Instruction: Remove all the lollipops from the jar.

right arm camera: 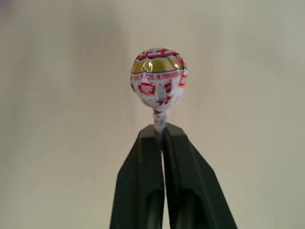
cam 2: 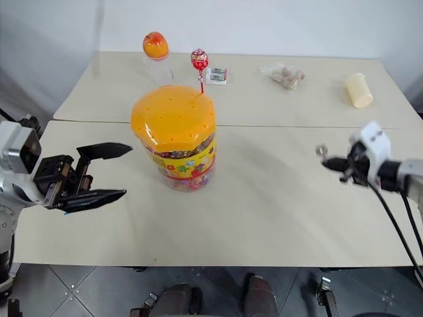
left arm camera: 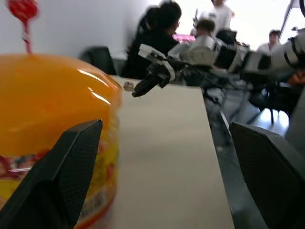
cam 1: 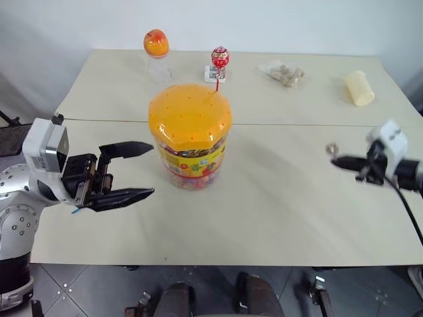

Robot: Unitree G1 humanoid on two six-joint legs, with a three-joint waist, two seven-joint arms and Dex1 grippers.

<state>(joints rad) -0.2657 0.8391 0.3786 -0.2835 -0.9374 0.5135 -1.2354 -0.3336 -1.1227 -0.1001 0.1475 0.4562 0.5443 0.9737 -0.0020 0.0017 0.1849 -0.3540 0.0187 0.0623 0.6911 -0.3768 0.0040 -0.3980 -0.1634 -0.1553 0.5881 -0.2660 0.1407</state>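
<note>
The red lollipop [cam 1: 220, 57] stands on the other side of the lid from my left gripper, so next my right gripper puts down its own lollipop first and then takes the red stick [cam 1: 217, 82].
The jar [cam 1: 190, 135], a clear tub with a domed orange lid dotted with holes, stands mid-table. One lollipop [cam 1: 220, 58] with a red wrapper rises upright from the far side of the lid on a red stick. My left gripper [cam 1: 153, 170] is open just left of the jar, its fingers level and pointing at it without touching. Far to the right, above the table, my right gripper [cam 1: 336, 159] is shut on the stick of another lollipop [right arm camera: 158, 81]. That one's red, white and gold head sticks out past the fingertips [right arm camera: 155, 136].
At the back of the table are a small clear bottle with an orange egg-shaped top [cam 1: 156, 46], a small packet [cam 1: 215, 74], a bag of snacks [cam 1: 283, 72] and a pale yellow cup on its side [cam 1: 359, 88]. People sit beyond the table's right end [left arm camera: 157, 33].
</note>
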